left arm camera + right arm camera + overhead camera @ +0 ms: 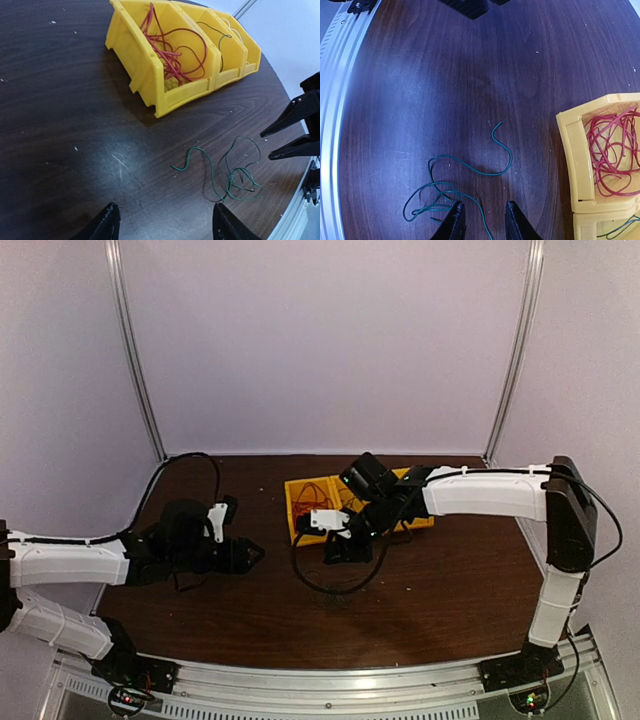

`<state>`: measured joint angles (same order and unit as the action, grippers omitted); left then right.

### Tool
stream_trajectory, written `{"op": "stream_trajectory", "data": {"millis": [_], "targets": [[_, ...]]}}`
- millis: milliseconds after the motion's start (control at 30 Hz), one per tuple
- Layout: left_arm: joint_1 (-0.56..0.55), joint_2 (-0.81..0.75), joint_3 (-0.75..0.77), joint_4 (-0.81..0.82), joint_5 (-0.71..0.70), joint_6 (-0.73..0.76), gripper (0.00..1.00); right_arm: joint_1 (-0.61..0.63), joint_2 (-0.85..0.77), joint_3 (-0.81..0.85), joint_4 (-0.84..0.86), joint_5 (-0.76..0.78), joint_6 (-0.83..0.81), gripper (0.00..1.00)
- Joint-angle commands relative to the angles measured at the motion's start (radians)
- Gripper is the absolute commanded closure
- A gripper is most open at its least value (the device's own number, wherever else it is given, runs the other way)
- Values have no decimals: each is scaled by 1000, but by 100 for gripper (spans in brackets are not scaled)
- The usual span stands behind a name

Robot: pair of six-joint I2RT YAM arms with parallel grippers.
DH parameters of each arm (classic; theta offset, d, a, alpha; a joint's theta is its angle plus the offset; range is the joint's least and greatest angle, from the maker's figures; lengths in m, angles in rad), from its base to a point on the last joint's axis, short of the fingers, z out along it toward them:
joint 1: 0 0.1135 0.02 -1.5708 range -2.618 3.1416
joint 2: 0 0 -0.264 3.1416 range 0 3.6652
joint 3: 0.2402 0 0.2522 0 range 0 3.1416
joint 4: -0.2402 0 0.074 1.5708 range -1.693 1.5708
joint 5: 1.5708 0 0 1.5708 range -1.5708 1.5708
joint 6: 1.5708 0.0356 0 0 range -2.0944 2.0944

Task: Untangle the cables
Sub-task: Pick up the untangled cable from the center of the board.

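Note:
The green cable point(481, 210) will come out into a long, nearly straight piece when I pull, because it lies in loose, open loops point(437, 197).
A thin green cable point(473, 169) lies in loose loops on the dark wooden table, in front of the yellow bins point(150, 75). Low over it, my right gripper point(484, 209) has its jaws a narrow way apart. One strand runs between the fingertips and they do not touch it. A bundle of red cables point(175, 60) fills the nearest bin, and a dark cable point(220, 35) lies in the one behind it. My left gripper point(167, 222) is open over bare table left of the green cable point(212, 174), with nothing between its fingers.
The yellow bins point(300, 498) stand in a row at the table's middle back. The right gripper point(266, 146) shows at the right edge of the left wrist view. A metal rail point(335, 100) runs along the table's near edge.

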<state>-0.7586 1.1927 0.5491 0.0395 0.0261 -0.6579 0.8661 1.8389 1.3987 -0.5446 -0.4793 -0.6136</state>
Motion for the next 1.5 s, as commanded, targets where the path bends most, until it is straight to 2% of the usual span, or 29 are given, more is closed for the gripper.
{"op": "stream_trajectory", "data": {"millis": [0, 133, 367, 533, 700, 833, 867, 933, 1033, 1167, 1333, 1467], "targets": [[-38, 69, -37, 204, 159, -145, 35, 3, 33, 7, -17, -6, 32, 73], [-131, 222, 58, 170, 145, -188, 34, -24, -69, -118, 40, 11, 32, 73], [-173, 406, 164, 131, 165, -254, 40, -109, -261, -355, 171, 1, 37, 69], [-193, 513, 230, 133, 214, -257, 42, -170, -294, -379, 209, 15, 38, 68], [-199, 610, 290, 141, 252, -260, 56, -173, -299, -388, 217, -5, 35, 67], [-200, 671, 350, 127, 307, -259, 69, -173, -295, -383, 213, -24, 41, 66], [-200, 686, 359, 129, 316, -259, 75, -174, -296, -382, 212, -28, 41, 66], [-200, 705, 370, 140, 326, -263, 87, -173, -294, -382, 209, -38, 39, 66], [-200, 674, 362, 138, 287, -262, 100, -173, -291, -386, 180, -71, 3, 64], [-200, 584, 322, 106, 192, -242, 100, -160, -252, -391, 79, -192, -122, 57], [-200, 518, 264, 124, 164, -247, 100, -104, -173, -369, 36, -193, -179, 56], [-200, 535, 252, 155, 175, -249, 100, -35, -126, -360, 73, -116, -168, 55]]}}
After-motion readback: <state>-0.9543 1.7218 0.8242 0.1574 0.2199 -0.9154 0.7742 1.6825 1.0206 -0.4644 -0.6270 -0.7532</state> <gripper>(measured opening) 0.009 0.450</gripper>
